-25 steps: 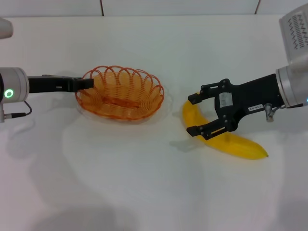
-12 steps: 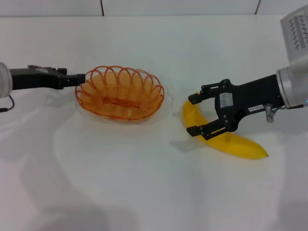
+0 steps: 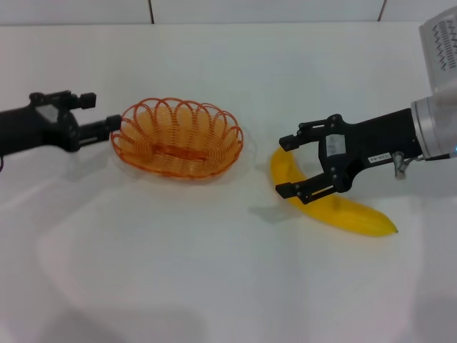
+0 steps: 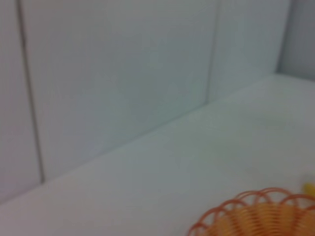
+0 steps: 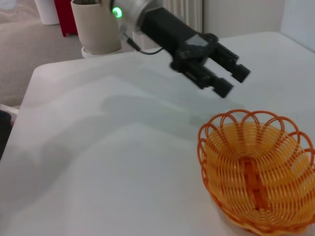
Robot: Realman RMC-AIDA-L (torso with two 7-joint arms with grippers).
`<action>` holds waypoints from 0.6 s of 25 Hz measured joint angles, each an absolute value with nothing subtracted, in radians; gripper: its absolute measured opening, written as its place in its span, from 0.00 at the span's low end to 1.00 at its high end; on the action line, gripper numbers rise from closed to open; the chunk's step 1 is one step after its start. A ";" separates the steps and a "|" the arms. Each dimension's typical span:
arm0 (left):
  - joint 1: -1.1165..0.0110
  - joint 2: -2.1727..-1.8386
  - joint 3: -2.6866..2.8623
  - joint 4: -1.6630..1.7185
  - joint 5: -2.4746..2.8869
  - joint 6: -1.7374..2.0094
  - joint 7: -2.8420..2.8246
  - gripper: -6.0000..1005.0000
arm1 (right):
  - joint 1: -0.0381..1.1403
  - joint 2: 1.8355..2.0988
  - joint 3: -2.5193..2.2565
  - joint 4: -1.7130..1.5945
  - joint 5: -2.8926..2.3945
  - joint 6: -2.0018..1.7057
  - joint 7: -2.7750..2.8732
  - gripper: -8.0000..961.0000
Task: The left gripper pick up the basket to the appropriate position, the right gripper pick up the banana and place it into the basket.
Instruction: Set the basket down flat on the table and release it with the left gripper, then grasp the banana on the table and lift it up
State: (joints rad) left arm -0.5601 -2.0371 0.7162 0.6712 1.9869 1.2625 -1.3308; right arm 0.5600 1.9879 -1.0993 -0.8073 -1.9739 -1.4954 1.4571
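Observation:
I need to pull my right gripper back, tilt it down and grab the banana by its middle (image 3: 325,209), because the gripper is pointing level past the banana's upper end (image 3: 280,158).
The orange wire basket (image 3: 178,139) rests on the white table, left of centre, also in the left wrist view (image 4: 256,216) and the right wrist view (image 5: 256,172). My left gripper (image 3: 113,125) sits just off the basket's left rim, not holding it. The right wrist view shows it (image 5: 232,81) with fingers apart and nothing between them. The yellow banana (image 3: 343,213) lies on the table to the right. My right gripper (image 3: 284,166) is open, its fingers straddling the banana's upper end without closing on it.
The white table (image 3: 214,271) spreads wide in front of the basket and banana. A tiled wall (image 4: 123,73) rises behind it. Off the table's left side, a beige cylinder (image 5: 96,27) and a red object (image 5: 64,14) stand on the floor.
My left gripper has drawn back to the left off the basket's rim and turned at the wrist. The basket stays put. The right gripper has barely moved over the banana.

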 joint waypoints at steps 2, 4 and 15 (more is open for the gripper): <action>-0.523 -2.037 0.716 0.671 1.931 1.301 -1.240 0.66 | 0.560 1.990 -1.099 -0.808 -1.974 -1.494 1.457 0.91; -0.490 -2.037 0.716 0.671 1.878 1.328 -1.175 0.66 | 0.560 1.991 -1.098 -0.809 -1.974 -1.493 1.456 0.91; -0.401 -2.030 0.718 0.662 1.885 1.388 -1.131 0.66 | 0.553 2.029 -1.098 -0.852 -1.980 -1.392 1.476 0.91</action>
State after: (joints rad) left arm -0.4013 -2.0302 0.7176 0.6616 1.8854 1.3879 -1.1314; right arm 0.5534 2.0287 -1.0985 -0.8517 -1.9800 -1.3919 1.4762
